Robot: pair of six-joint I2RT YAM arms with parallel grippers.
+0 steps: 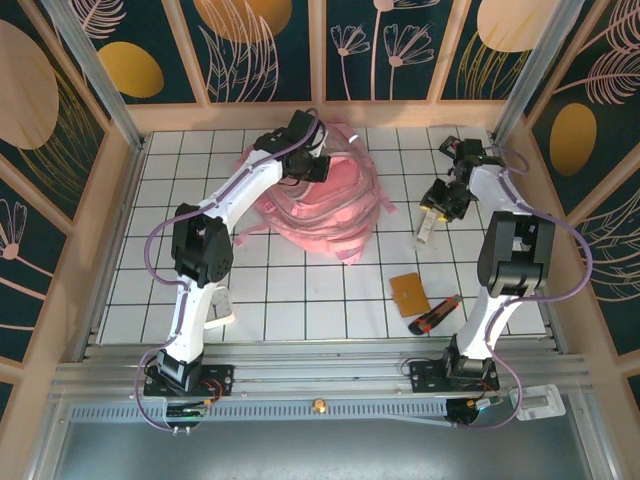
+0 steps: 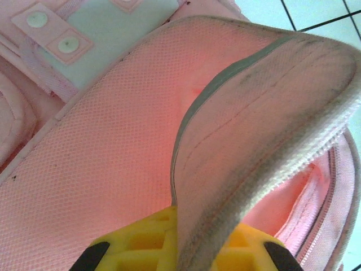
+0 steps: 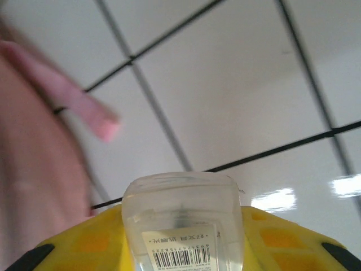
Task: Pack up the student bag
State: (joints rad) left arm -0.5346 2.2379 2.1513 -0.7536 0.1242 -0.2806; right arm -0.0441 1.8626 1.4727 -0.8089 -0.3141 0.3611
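Note:
My right gripper should keep carrying the clear plastic case, as the bag's flap [image 2: 256, 113] is lifted off the bag's opening [image 1: 344, 176], until the case's loose end enters the opening, then let it go.
The student bag [image 1: 320, 205], a large pink backpack, lies in the middle of the far half of the tiled table. My left gripper [image 1: 305, 160] is over its far side, shut on the bag's opening flap [image 2: 254, 130] and holding it lifted; the yellow fingers [image 2: 135, 243] press that flap from both sides. My right gripper [image 1: 437, 205] hangs above the table to the right of the bag, shut on a clear plastic case [image 3: 183, 220] with a barcode label. A pink strap end [image 3: 90, 107] lies to its left.
A flat brown card [image 1: 409, 293] and a red-and-black tool [image 1: 435, 316] lie on the near right of the table [image 1: 300, 290]. Wooden walls close the back and sides. Pink straps [image 1: 355, 245] trail from the bag toward the front.

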